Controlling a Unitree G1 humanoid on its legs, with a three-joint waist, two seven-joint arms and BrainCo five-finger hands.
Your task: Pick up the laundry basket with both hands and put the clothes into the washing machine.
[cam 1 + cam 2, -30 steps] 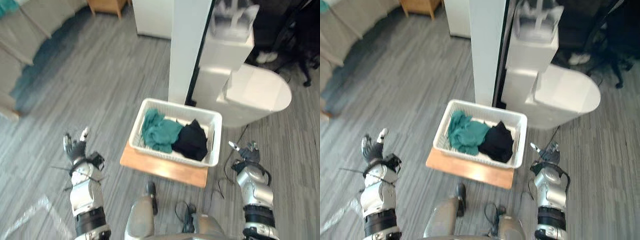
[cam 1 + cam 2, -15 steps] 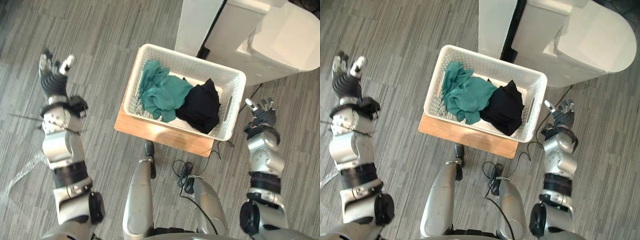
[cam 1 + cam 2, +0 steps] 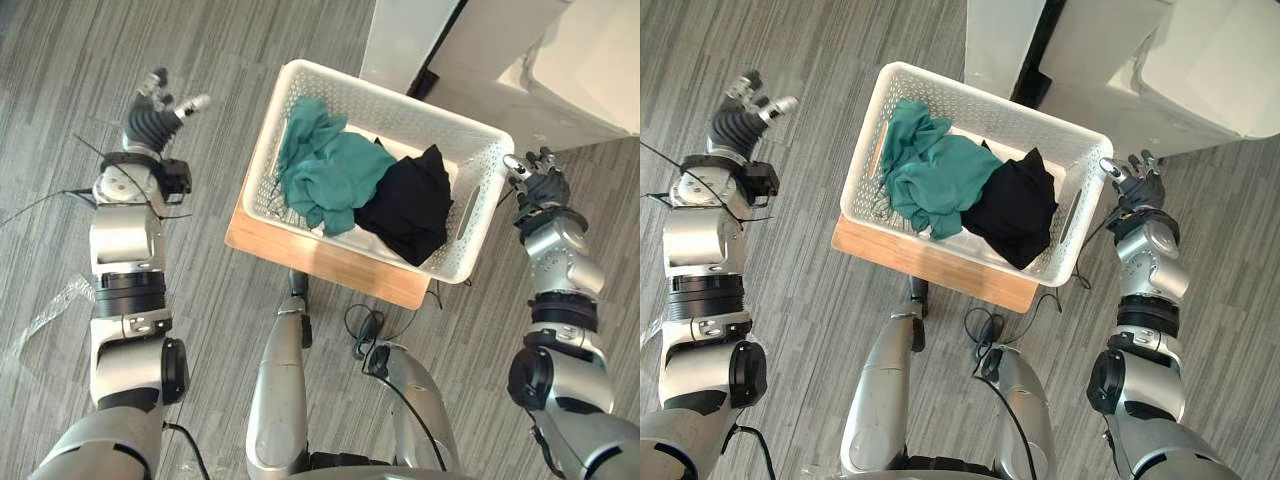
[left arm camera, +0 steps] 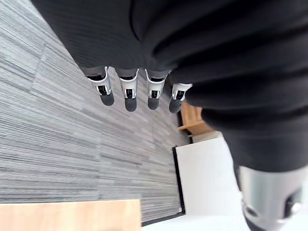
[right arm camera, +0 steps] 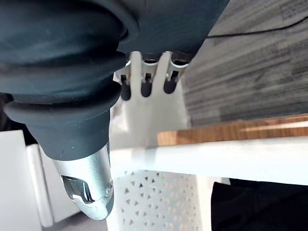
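The teal clothes (image 3: 335, 176) and black clothes sag below the laundry basket's rim (image 3: 400, 101), so both heaps will stay in place and come along when I carry the laundry basket.
A white laundry basket (image 3: 262, 165) stands on a raised wooden board (image 3: 330, 262) above the floor in front of me. Inside it lie teal clothes (image 3: 325, 175) on the left and black clothes (image 3: 410, 205) on the right. My left hand (image 3: 155, 115) is open, fingers straight, over the floor a good gap left of the basket. Beside the basket's right end my right hand (image 3: 1137, 190) is open, close to the rim without holding it. The right wrist view has straight fingers (image 5: 144, 82) above the basket rim (image 5: 207, 156) and the black cloth (image 5: 260, 202).
A white object with a rounded top (image 3: 590, 60) stands behind the basket at the upper right, beside a white upright panel (image 3: 400, 40). Grey striped floor (image 3: 60, 200) surrounds the board. The left wrist view shows the board's edge (image 4: 72, 216) and a white cabinet (image 4: 207, 178).
The camera has tilted down and nearer to the basket. Both hands have come closer to the basket's ends, the left from farther out, the right up beside the right rim.
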